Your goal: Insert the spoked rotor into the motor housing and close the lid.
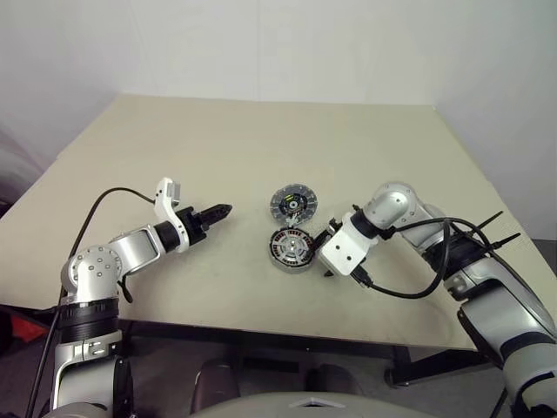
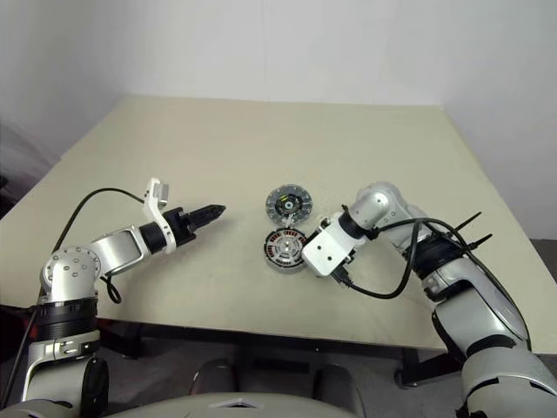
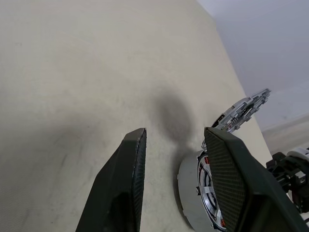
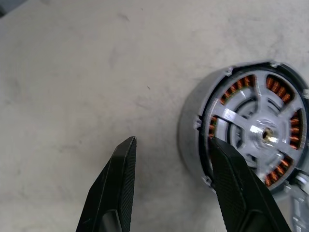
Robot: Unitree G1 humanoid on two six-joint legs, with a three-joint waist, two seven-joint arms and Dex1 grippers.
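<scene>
The lid's green-yellow (image 1: 282, 201) marks (image 1: 293, 205) point upward, so the lid will turn over and show its plain grey back when the robot closes it.
The motor housing (image 1: 291, 248) lies on the table (image 1: 218, 139), its copper windings in a ring. The spoked rotor (image 4: 263, 135) sits inside it, silver spokes and hub facing up. Just behind the housing the lid (image 1: 293, 205) stands tilted up off the table, with green-yellow marks. My right gripper (image 4: 171, 145) stands open right beside the housing, pointing down; one finger (image 4: 231, 179) overlaps the housing's rim, and bare table shows between the fingers. My left gripper (image 1: 218, 212) hovers open and empty to the left of the parts, aimed toward them.
A black cable (image 1: 409, 292) loops from my right wrist over the table's near right part. The table's front edge (image 1: 261, 329) runs just below both arms. A white wall (image 1: 278, 43) rises behind the table.
</scene>
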